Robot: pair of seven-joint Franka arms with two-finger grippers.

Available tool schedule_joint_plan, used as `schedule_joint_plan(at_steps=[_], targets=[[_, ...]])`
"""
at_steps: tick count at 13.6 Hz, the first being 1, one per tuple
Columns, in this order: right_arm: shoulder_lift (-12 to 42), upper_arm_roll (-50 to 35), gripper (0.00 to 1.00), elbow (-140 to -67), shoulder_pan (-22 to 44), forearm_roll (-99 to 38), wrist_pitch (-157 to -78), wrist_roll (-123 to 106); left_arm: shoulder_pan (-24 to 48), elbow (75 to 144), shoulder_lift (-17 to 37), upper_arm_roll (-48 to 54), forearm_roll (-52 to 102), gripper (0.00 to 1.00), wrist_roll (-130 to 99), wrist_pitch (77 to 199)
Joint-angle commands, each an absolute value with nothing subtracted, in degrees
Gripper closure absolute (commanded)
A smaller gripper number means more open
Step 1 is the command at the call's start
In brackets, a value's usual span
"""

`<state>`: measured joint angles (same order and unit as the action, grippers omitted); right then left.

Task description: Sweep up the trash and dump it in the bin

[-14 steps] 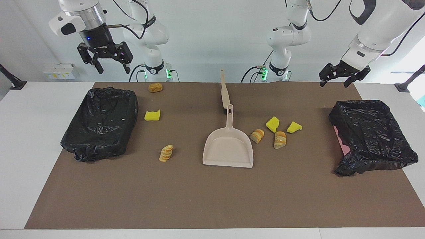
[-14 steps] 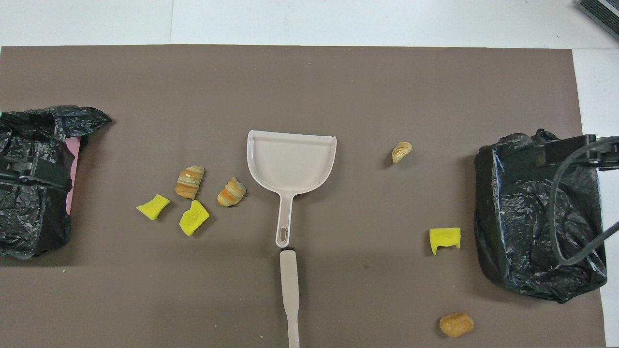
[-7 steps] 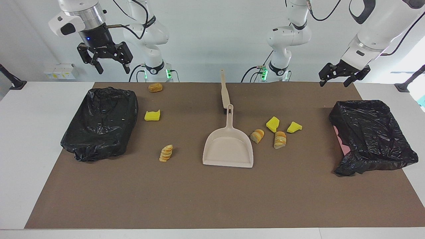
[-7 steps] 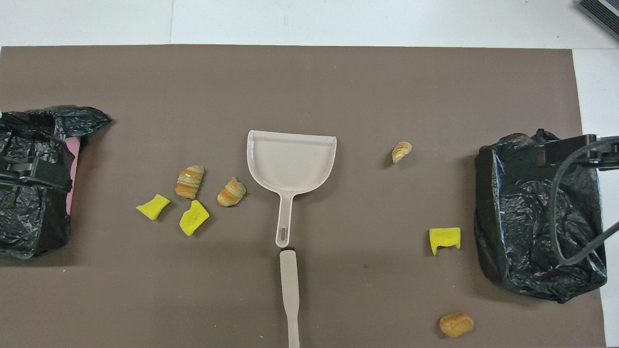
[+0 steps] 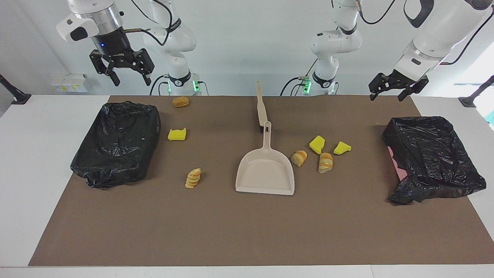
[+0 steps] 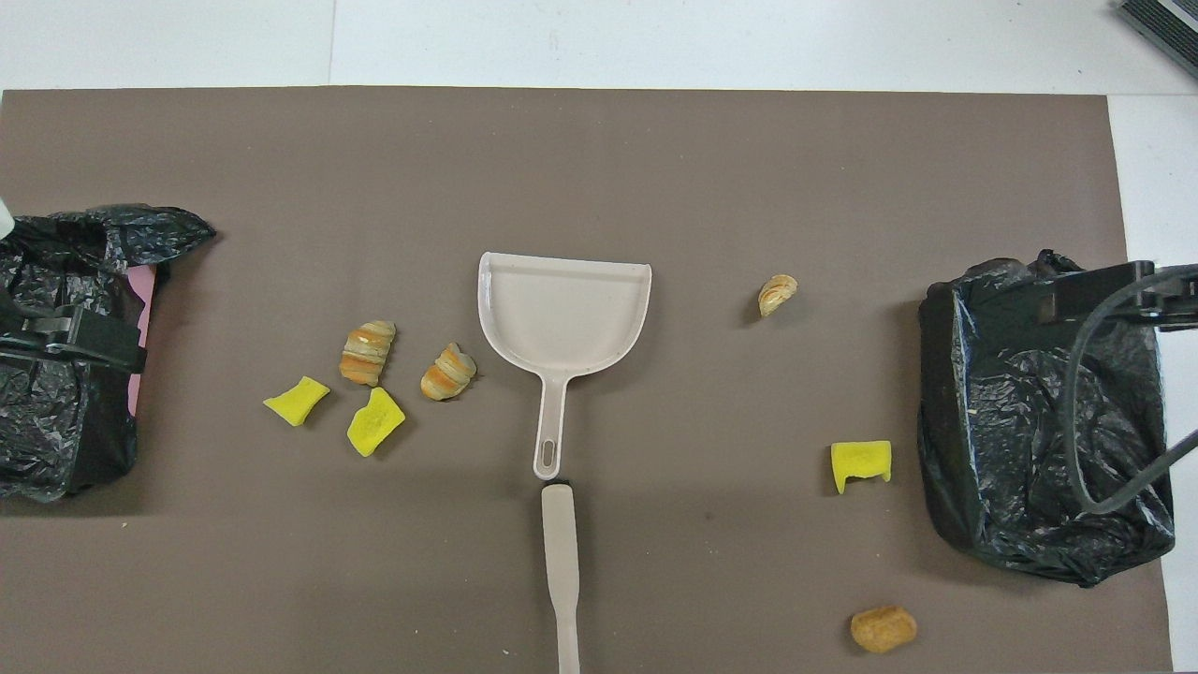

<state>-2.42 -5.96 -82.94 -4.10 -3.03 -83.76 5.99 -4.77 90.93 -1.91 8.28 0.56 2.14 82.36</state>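
A dark fringe [image 6: 557, 483] shows past the end of the beige brush [image 6: 561, 545], so I expect dark bristles hidden under the brush when I pick it up.
Several pieces of trash lie on the brown mat. Toward the right arm's end are a brown roll [image 5: 180, 102], a yellow sponge wedge [image 5: 177, 134] and a bread slice [image 5: 193, 178]. Beside the beige dustpan [image 5: 265, 172], toward the left arm's end, two bread pieces [image 5: 299, 158] [image 5: 325, 162] and two yellow wedges [image 5: 317, 144] [image 5: 342, 148] cluster. A beige brush handle [image 5: 261, 106] lies end to end with the dustpan's handle, nearer the robots. My right gripper [image 5: 132, 82] hangs open, high above one black-lined bin [image 5: 117, 143]. My left gripper [image 5: 387, 95] is open in the air near the other bin [image 5: 432, 158].
The brown mat [image 5: 247, 231] covers most of the white table. In the overhead view the dustpan [image 6: 564, 318] sits mid-mat with the brush handle [image 6: 562, 571] below it, and both bins [image 6: 65, 421] [image 6: 1039, 440] sit at the mat's ends.
The left gripper has drifted a little toward the table's middle. Nothing on the mat has moved.
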Motion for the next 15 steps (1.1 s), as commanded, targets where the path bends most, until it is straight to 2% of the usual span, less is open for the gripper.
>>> schedule_joint_plan(at_steps=[1, 6, 13, 15], targets=[[-3.5, -5.8, 0.00, -84.1, -4.7, -4.1, -83.1, 4.3, -3.3, 92.9, -3.3, 8.3, 0.5, 0.00, 2.5, 82.3], [-3.8, -5.8, 0.00, -84.6, -4.7, -3.5, -83.2, 4.1, 0.7, 98.5, -5.4, 8.3, 2.2, 0.00, 2.7, 83.8], [-4.3, -6.4, 0.00, -87.7, -3.6, -3.4, -84.5, 6.6, 9.2, 114.2, -12.3, 8.3, 5.3, 0.00, 1.5, 93.4], [-4.0, -6.7, 0.00, -89.1, -1.7, -3.4, -87.4, 7.5, 11.9, 118.2, -13.5, 8.3, 6.8, 0.00, 0.7, 95.9]])
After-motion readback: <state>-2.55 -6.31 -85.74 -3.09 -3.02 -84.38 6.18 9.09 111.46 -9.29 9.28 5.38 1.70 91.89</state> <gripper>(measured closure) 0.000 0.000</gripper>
